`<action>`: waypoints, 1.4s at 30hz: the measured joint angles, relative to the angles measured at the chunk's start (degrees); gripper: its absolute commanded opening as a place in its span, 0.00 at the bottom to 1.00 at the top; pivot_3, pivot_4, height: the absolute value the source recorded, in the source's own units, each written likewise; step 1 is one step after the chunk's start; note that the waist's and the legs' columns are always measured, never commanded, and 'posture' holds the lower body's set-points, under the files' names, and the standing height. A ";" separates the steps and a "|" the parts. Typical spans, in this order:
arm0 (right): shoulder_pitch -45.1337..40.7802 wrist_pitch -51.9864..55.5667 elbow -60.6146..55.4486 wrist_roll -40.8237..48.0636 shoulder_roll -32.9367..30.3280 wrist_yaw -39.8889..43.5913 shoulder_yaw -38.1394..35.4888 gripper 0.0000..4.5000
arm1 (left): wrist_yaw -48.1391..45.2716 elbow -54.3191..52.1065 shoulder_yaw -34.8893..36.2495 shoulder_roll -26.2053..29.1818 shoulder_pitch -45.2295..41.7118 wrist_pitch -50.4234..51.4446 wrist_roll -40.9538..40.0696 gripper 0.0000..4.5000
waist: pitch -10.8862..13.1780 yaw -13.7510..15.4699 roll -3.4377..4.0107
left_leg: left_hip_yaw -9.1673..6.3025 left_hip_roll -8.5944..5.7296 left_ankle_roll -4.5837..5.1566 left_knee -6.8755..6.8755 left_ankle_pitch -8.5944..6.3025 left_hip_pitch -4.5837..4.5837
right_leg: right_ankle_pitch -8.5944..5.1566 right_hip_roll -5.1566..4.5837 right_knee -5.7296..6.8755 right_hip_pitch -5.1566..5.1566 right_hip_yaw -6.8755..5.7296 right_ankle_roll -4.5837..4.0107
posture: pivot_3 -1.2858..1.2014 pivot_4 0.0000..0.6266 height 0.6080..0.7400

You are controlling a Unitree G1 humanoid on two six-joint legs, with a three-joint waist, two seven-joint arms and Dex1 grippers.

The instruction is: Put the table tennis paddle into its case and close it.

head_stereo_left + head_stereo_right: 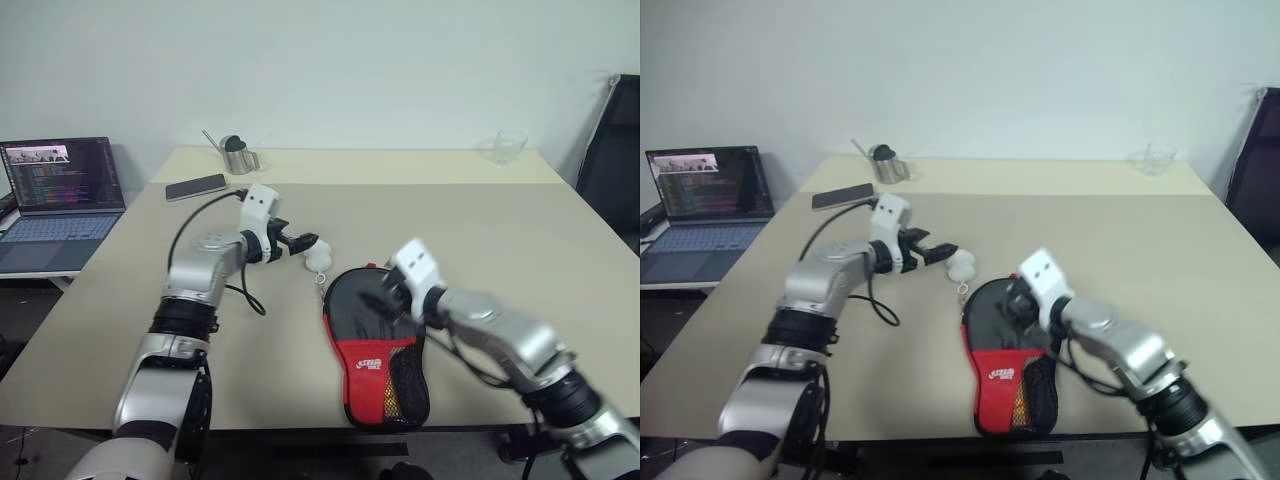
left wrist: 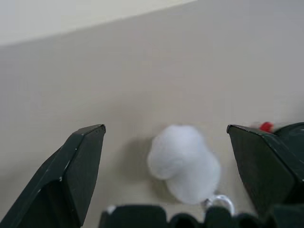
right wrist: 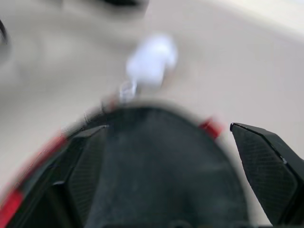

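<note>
The white ball charm [image 1: 318, 257] is connected to the case's edge by a chain [image 1: 321, 284], so the charm will bring the zipper along around the case's round end when I pull.
The case [image 1: 375, 360] lies flat near the table's front edge: a black pouch with a red panel, a white logo and a mesh patch. Its white ball charm [image 1: 318, 260] rests on the table just beyond the round end. My left gripper [image 1: 303, 243] is open and level with the charm; in the left wrist view the charm [image 2: 183, 164] sits between the spread fingers [image 2: 80, 166], touching neither. My right gripper [image 1: 378, 298] hovers open over the case's round black end [image 3: 161, 171]. The table tennis paddle is hidden; I cannot tell it from the black of the case.
A phone [image 1: 196, 186] and a metal cup [image 1: 238, 155] sit at the far left of the table [image 1: 520, 240]; a clear glass [image 1: 508, 147] stands at the far right. An open laptop [image 1: 60, 200] is on a side desk to the left. A dark chair [image 1: 618, 150] is at the right.
</note>
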 measured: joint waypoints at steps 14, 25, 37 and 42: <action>1.11 -1.43 5.87 -7.04 8.20 6.00 -4.86 0.99 | 7.28 17.75 -2.94 -5.49 -2.47 -5.97 9.11 1.00 | -0.18 -0.56 -0.12 | 0.03 -0.02 -0.01 0.00 0.01 0.63 | 0.06 0.03 0.21 0.45 0.02 0.07 | 0.52 0.24 1.00; 1.79 0.05 5.82 -10.56 10.49 8.89 -5.24 1.00 | 10.39 27.78 -2.08 -9.65 -5.82 -13.14 11.62 0.87 | -0.68 -0.34 -0.20 | -0.16 -0.05 0.15 -0.05 -0.09 1.26 | 0.07 0.03 -0.01 1.28 -0.11 0.12 | 0.52 0.24 1.00; 1.83 1.03 5.82 -12.94 12.30 10.88 -6.00 1.00 | 12.72 42.34 -3.03 -12.79 -13.14 -22.25 16.55 0.09 | -0.68 -0.56 -0.20 | -0.15 -0.04 0.04 -0.06 -0.03 1.25 | 0.08 0.04 0.02 1.24 -0.10 0.13 | 0.52 0.24 1.00; 2.29 2.15 4.76 -13.06 12.65 11.23 -6.38 1.00 | 17.79 46.52 -4.83 -14.09 -15.90 -26.04 21.21 0.09 | -0.67 -0.54 -0.21 | -0.15 -0.05 0.08 -0.06 -0.06 1.23 | 0.08 0.04 0.02 1.23 -0.11 0.14 | 0.52 0.24 1.00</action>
